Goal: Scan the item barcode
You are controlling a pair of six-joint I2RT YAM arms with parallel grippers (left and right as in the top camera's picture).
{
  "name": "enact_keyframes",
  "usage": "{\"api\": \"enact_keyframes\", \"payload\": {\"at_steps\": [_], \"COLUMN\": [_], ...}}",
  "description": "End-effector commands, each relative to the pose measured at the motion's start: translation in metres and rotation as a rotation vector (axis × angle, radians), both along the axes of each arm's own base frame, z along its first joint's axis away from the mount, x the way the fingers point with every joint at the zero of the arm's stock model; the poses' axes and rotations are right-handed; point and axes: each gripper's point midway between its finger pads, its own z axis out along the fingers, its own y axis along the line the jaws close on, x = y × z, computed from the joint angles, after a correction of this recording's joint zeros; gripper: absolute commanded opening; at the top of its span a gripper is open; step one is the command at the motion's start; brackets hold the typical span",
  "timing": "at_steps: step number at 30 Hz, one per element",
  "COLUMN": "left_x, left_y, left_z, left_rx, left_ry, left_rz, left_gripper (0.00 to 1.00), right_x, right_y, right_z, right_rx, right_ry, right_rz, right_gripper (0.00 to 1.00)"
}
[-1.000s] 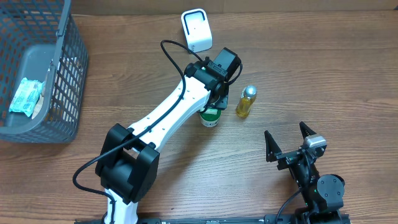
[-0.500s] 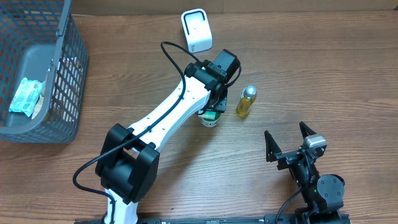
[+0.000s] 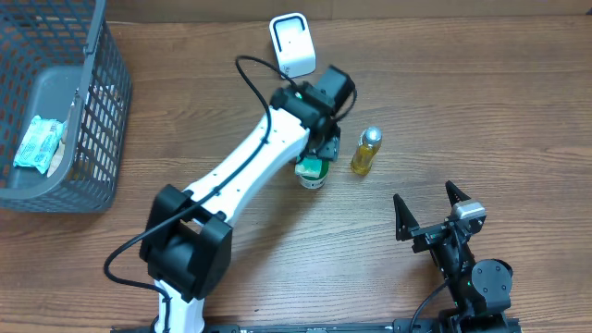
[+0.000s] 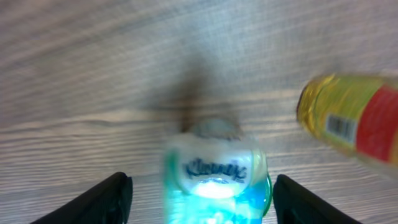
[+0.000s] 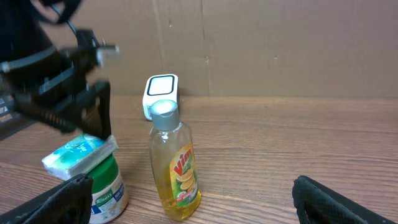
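Note:
My left gripper should grip the pack (image 3: 308,167) and move it clear of the jar before scanning, because the Kleenex tissue pack is on the Knorr jar's green lid (image 3: 319,175).
A blue-and-white Kleenex tissue pack (image 4: 214,177) lies on the green lid of a Knorr jar (image 5: 107,190) at mid-table. My left gripper (image 4: 202,182) hangs over it, open, with a gap between each finger and the pack. A yellow Vim bottle (image 3: 366,151) stands just right of the jar (image 3: 313,176), and a barcode (image 4: 339,126) shows on its label. Behind them stands the white scanner (image 3: 292,44). My right gripper (image 3: 425,196) is open and holds nothing, near the front edge and facing the bottle (image 5: 174,162).
A grey wire basket (image 3: 92,111) at the far left holds another tissue pack (image 3: 39,143). A cardboard wall (image 5: 280,43) closes the back of the table. The left arm's black cable (image 3: 254,79) loops near the scanner (image 5: 160,93).
My left gripper's jaws have spread apart and come off the tissue pack, which stays on the jar lid. The left wrist has shifted slightly toward the back. The right arm has not moved.

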Motion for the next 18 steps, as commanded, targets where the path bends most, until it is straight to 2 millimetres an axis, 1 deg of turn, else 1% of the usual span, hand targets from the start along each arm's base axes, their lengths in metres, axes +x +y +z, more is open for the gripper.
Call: {"api": "enact_keyframes", "payload": {"at_steps": [1,2,3,4,5,7,9,11,14,18], "left_x": [0.016,0.014,0.011,0.008,0.003,-0.004,-0.008,-0.012,-0.021,-0.023], "left_y": [0.008,0.007,0.007,0.007,0.008,0.013,0.018,0.018,0.012,0.009], "left_z": [0.058,0.061,0.061,0.061,0.058,0.052,0.042,0.031,0.014,0.001], "left_rx": [-0.120,-0.154,-0.178,-0.202,-0.213,-0.210,-0.193,-0.183,-0.198,-0.201], "left_ry": [-0.078,-0.060,-0.041,-0.013,0.017,0.066,0.106,0.139,0.200,0.240], "left_rz": [-0.007,-0.031,-0.051,-0.077,-0.096,-0.117,-0.135,-0.155,-0.193,-0.194], "left_gripper": [0.75,0.76,0.72,0.65,0.61,0.56,0.48,0.47,0.48,0.49], "right_x": [0.001,0.001,0.001,0.001,0.001,0.001,0.001,0.001,0.001,0.001], "right_y": [-0.001,-0.001,-0.001,-0.001,-0.001,-0.001,-0.001,-0.001,-0.001,-0.001], "right_z": [-0.001,-0.001,-0.001,-0.001,-0.001,-0.001,-0.001,-0.001,-0.001,-0.001], "right_rx": [0.003,0.003,0.003,0.003,0.003,0.003,0.002,0.003,0.003,0.003], "right_ry": [-0.002,-0.002,-0.002,-0.002,-0.002,-0.002,-0.002,-0.002,-0.002,-0.002], "right_rz": [-0.009,-0.009,-0.009,-0.009,-0.009,-0.009,-0.008,-0.009,-0.009,-0.009], "right_gripper": [1.00,1.00,1.00,1.00,1.00,1.00,1.00,1.00,1.00,1.00]}}
